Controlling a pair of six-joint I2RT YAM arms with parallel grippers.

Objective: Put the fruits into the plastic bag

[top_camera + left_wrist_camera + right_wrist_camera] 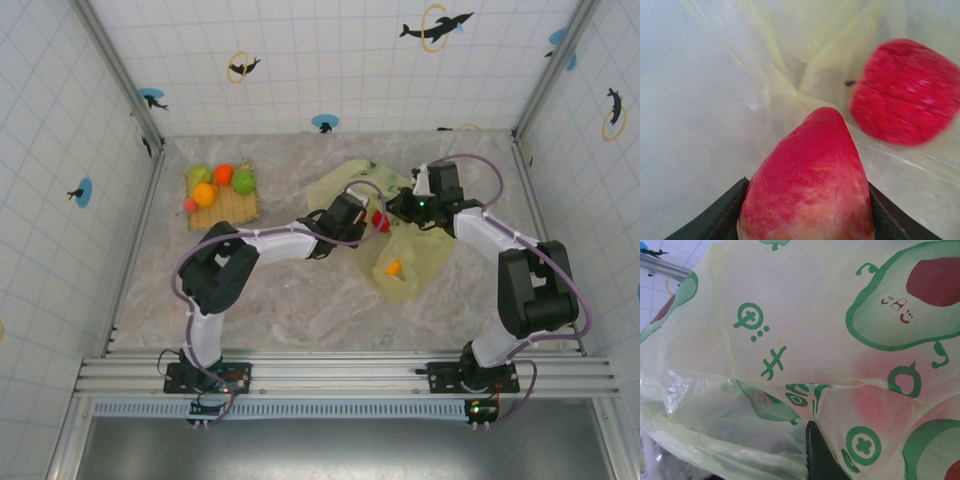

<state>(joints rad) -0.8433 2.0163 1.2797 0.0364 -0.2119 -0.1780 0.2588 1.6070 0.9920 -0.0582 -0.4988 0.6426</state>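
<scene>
The left gripper has the red-and-peach fruit (812, 180) inside the open plastic bag beside the red apple, so it should next move it a little farther outward and release it in the bag (877, 162).
My left gripper (366, 219) is shut on a red-and-peach fruit (807, 185), its dark jaws flanking both sides of it inside the mouth of the plastic bag (415, 255). Just ahead, a red apple (905, 92) shows blurred against the yellow-green film. An orange fruit (394, 267) lies in the bag. My right gripper (402, 207) is shut on the bag's edge, with the printed film (805, 315) bunched at its dark finger (817, 457). More fruits sit on the woven mat (240, 208) at the far left: two green (244, 181), two orange (205, 193) and a small red one (190, 204).
Tiled walls with metal corner posts (148, 120) close in the marble table (290, 300) on three sides. A metal rail (340, 370) carrying both arm bases runs along the near edge. My left arm (270, 245) stretches across the table's middle toward the bag.
</scene>
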